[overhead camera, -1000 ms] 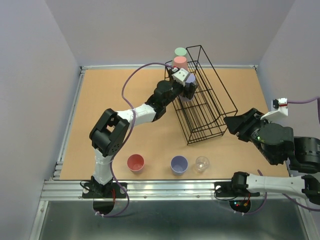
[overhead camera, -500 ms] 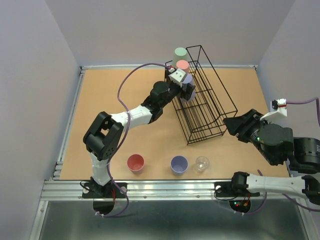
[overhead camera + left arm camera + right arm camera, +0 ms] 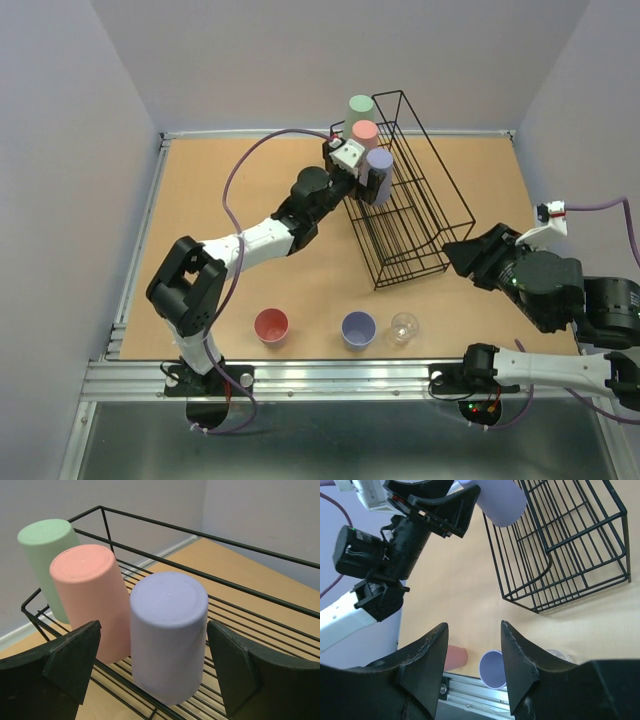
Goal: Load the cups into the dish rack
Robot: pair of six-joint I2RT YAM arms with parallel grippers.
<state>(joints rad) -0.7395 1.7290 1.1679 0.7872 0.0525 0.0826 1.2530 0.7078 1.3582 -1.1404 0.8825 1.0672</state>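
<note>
The clear cup [image 3: 404, 327] stands with its opening facing up, free of the lavender cup, so the robot's right gripper should keep moving to the clear cup's rim [image 3: 399, 336] until its fingers are on both sides of that rim.
The black wire dish rack [image 3: 425, 205] stands at the back middle. Three cups rest upside down in a row on its upper tier: pale green [image 3: 360, 106], salmon [image 3: 365, 131] and lavender [image 3: 379, 160]. My left gripper [image 3: 367, 182] is open, with a jaw on each side of the lavender cup [image 3: 167, 635] and a gap at both sides. The salmon cup [image 3: 90, 595] and green cup [image 3: 47, 555] stand behind it. A salmon cup [image 3: 271, 325], a lavender cup [image 3: 358, 328] and a clear cup [image 3: 404, 326] stand upright near the front edge. My right gripper [image 3: 455, 250] is open and empty, right of the rack.
The right wrist view looks down between its fingers [image 3: 474, 626] at the lavender cup [image 3: 492, 669], the salmon cup [image 3: 456, 657] and the rack's front corner [image 3: 517, 602]. Grey walls enclose the table on three sides. A metal rail [image 3: 340, 375] runs along the front.
My left arm rose and drew back a little to the left, and the lavender cup stayed upside down beside the salmon one. Its jaws now stand off the cup. The right arm barely shifted.
</note>
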